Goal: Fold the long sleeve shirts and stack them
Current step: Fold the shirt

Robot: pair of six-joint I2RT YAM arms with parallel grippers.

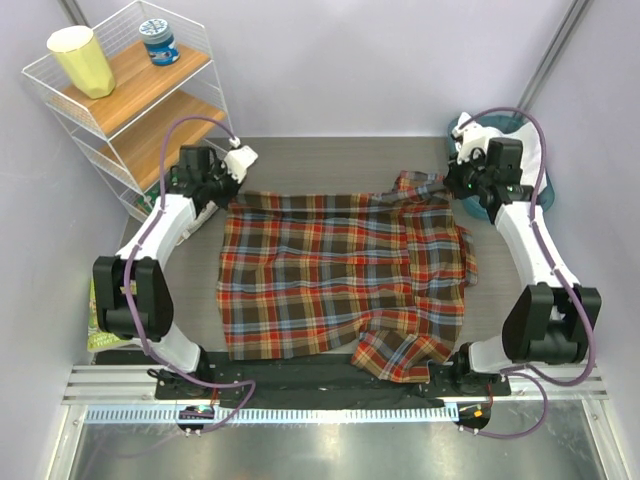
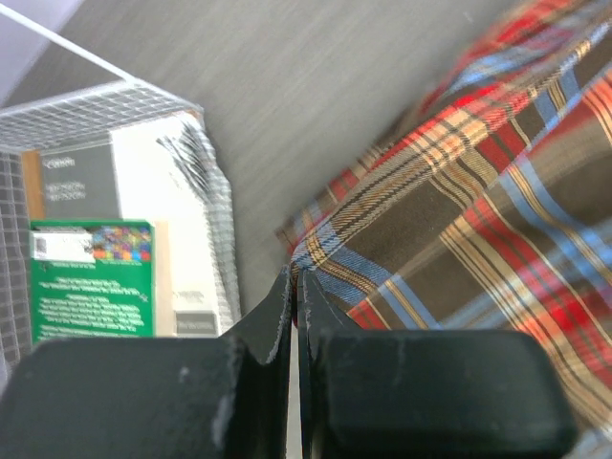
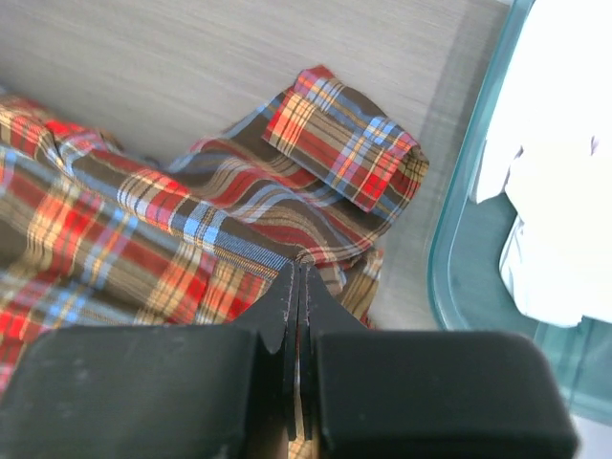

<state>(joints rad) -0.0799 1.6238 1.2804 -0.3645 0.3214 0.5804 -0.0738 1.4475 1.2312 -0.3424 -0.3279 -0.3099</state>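
Note:
My right gripper keeps drawing the plaid shirt's held edge (image 1: 325, 203), which runs straight between my grippers, nearer until it lies on the shirt's flat body (image 1: 425, 236).
The plaid flannel shirt (image 1: 330, 280) lies partly on the table, its far edge held up in the air by both grippers, with a sleeve folded at the front (image 1: 405, 355). My left gripper (image 1: 228, 198) is shut on its far left corner; the left wrist view shows my gripper (image 2: 295, 275) pinching the plaid edge (image 2: 459, 220). My right gripper (image 1: 455, 190) is shut on the far right edge near the collar; the right wrist view shows my gripper (image 3: 299, 265) closed on the plaid cloth (image 3: 143, 220). The white shirt (image 1: 522, 140) lies in the teal basket (image 1: 545, 195) and also shows in the right wrist view (image 3: 564, 163).
A white wire shelf (image 1: 130, 100) stands at the far left, with a yellow cup (image 1: 82, 60) and a blue jar (image 1: 158, 42). Its mesh (image 2: 115, 105) and a green package (image 2: 91, 277) are close to my left gripper. The basket rim (image 3: 459, 239) is right of my right gripper.

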